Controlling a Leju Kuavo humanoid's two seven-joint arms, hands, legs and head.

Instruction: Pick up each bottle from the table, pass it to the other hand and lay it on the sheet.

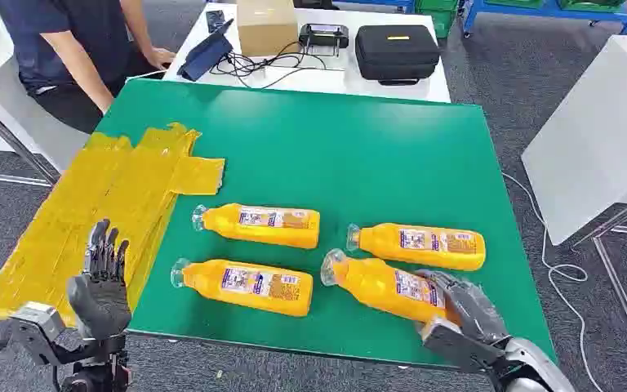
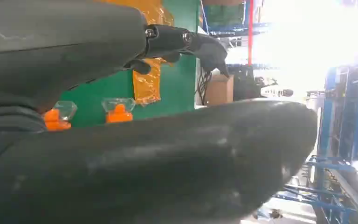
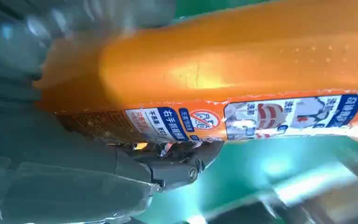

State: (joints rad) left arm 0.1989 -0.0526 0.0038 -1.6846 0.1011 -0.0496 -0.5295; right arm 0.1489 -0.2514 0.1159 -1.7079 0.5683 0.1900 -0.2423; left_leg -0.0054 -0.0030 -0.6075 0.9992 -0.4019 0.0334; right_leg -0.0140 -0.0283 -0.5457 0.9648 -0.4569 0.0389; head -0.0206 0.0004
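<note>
The small-print label [image 1: 418, 288] is facing up on the orange bottle [image 1: 369, 281], so the robot should expect a larger, brighter label hidden underneath when it turns the bottle.
Several orange bottles with clear caps lie on the green table [image 1: 359, 147]. Two lie on the left, one behind [image 1: 257, 224] and one in front [image 1: 245, 286], and a third [image 1: 420, 245] lies at the back right. My right hand [image 1: 465, 309] grips the base end of the near right bottle [image 1: 380, 286], which is held up off the table at a slant. In the right wrist view its fingers [image 3: 182, 168] curl around that bottle [image 3: 242, 70]. My left hand [image 1: 100, 286] is open with fingers upright, over the near end of the yellow sheet [image 1: 90, 204]. The left wrist view shows the open left hand [image 2: 144, 158] and two bottle caps [image 2: 119, 109].
A person [image 1: 73, 49] sits at the far left corner. Behind the green table a white table carries a cardboard box [image 1: 266, 24], a black case [image 1: 396, 51] and cables. A white panel [image 1: 604, 131] stands to the right. The green table's front edge lies just before my hands.
</note>
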